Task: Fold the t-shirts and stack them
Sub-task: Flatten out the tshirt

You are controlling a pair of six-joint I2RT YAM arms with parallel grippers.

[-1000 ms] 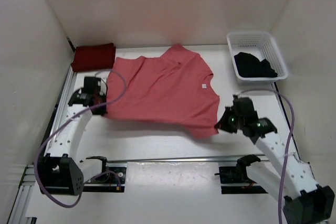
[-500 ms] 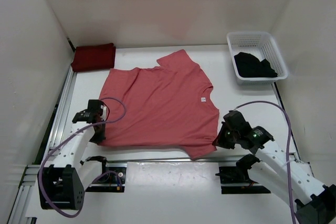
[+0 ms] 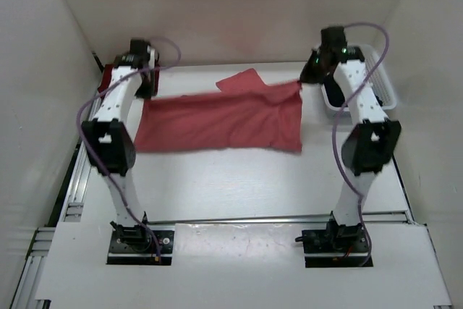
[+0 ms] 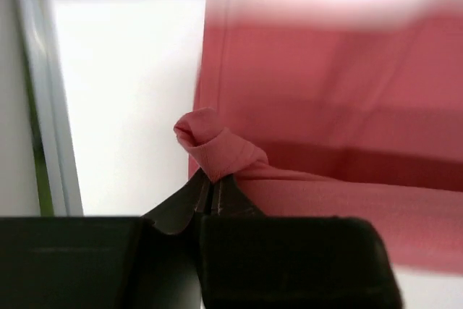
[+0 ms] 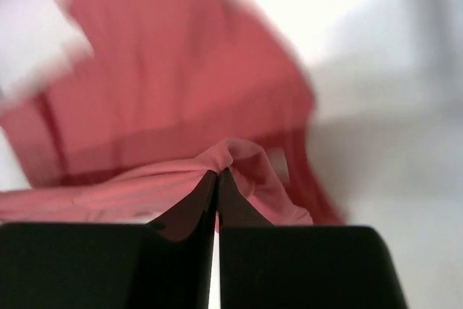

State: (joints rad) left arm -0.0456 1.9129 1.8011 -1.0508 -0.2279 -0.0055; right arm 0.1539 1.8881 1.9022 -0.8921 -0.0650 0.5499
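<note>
The salmon pink t-shirt lies doubled under its lifted edge point(image 3: 217, 98), so I should use my left gripper and right gripper to draw it toward the table's front point(image 3: 226, 193) to flatten it.
The salmon pink t-shirt point(image 3: 224, 117) stretches across the back half of the table, its upper edge lifted and pulled taut between both grippers. My left gripper point(image 3: 148, 92) is shut on a bunched corner of it point(image 4: 217, 153). My right gripper point(image 3: 305, 79) is shut on the opposite corner point(image 5: 231, 153). In the wrist views the left gripper point(image 4: 213, 186) and right gripper point(image 5: 218, 179) have cloth pinched at their tips. One sleeve point(image 3: 239, 81) lies flat behind. The dark maroon t-shirt point(image 3: 107, 81) sits folded at the back left, mostly behind the left arm. The black t-shirt point(image 3: 330, 96) lies in the basket.
A white mesh basket point(image 3: 387, 88) stands at the back right, partly behind the right arm. White walls close the back and both sides. A metal rail point(image 3: 72, 186) runs along the table's left edge.
Both arms swung from the near side to the far back, each keeping hold of a shirt corner. The pink shirt's near edge went up and back with them, so the shirt now looks shorter.
</note>
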